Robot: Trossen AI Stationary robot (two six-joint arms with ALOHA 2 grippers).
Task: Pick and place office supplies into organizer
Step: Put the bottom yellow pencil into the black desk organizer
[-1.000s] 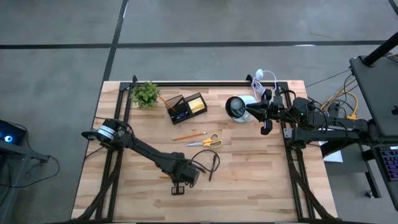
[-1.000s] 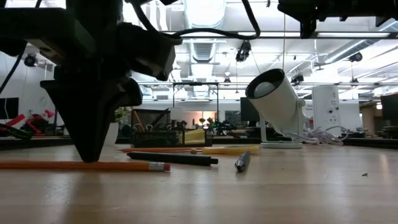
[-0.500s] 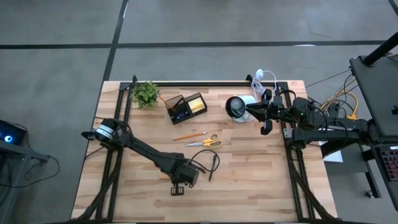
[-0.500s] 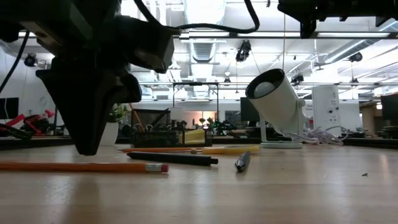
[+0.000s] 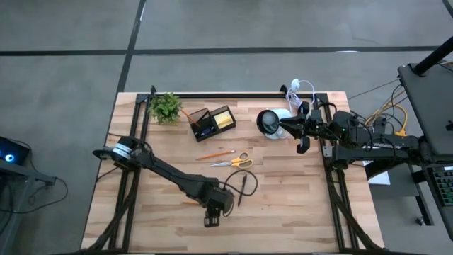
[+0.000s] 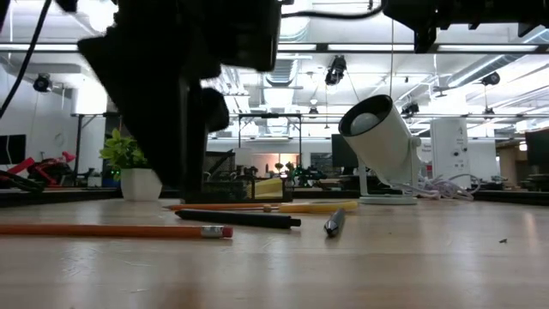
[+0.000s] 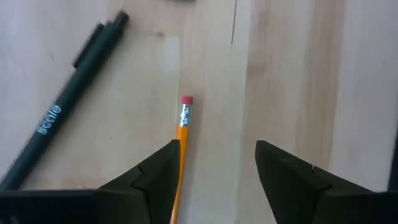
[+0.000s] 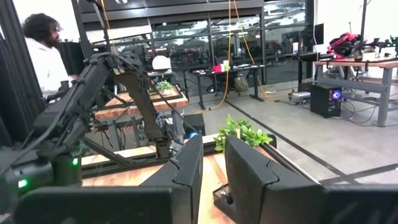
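The orange pencil [image 7: 181, 146] is next to one finger of my left gripper, so next I center the open gap over the pencil's body [image 6: 141, 230], further away from the eraser, before I close.
My left gripper [image 7: 217, 180] is open, pointing down over the near middle of the table [image 5: 297, 205]. An orange pencil [image 7: 181, 140] with a pink eraser lies flat on the wood. It runs along the inner edge of one finger [image 7: 158, 180], and the rest of the gap is bare wood. A dark pen [image 7: 62, 112] lies beside it. In the low view the pencil [image 6: 116, 229] lies below the gripper [image 6: 184, 193]. My right gripper [image 8: 213, 162] hovers at the table's far right with a narrow gap and nothing in it. The black organizer [image 5: 211, 122] stands at the back.
Scissors [image 5: 237, 161] and a second pencil [image 5: 216, 154] lie mid-table, and a dark pen [image 5: 242, 190] lies right of my left gripper. A green plant [image 5: 165, 106], a white round lamp [image 5: 270, 122] and a white cable [image 5: 297, 88] stand along the far edge. A person [image 8: 43, 50] is beyond the table.
My left gripper has risen off the table, shifted a little toward the table's right edge and opened. Its tip was shut and down on the wood a second ago. The pencil and the pens lie where they were.
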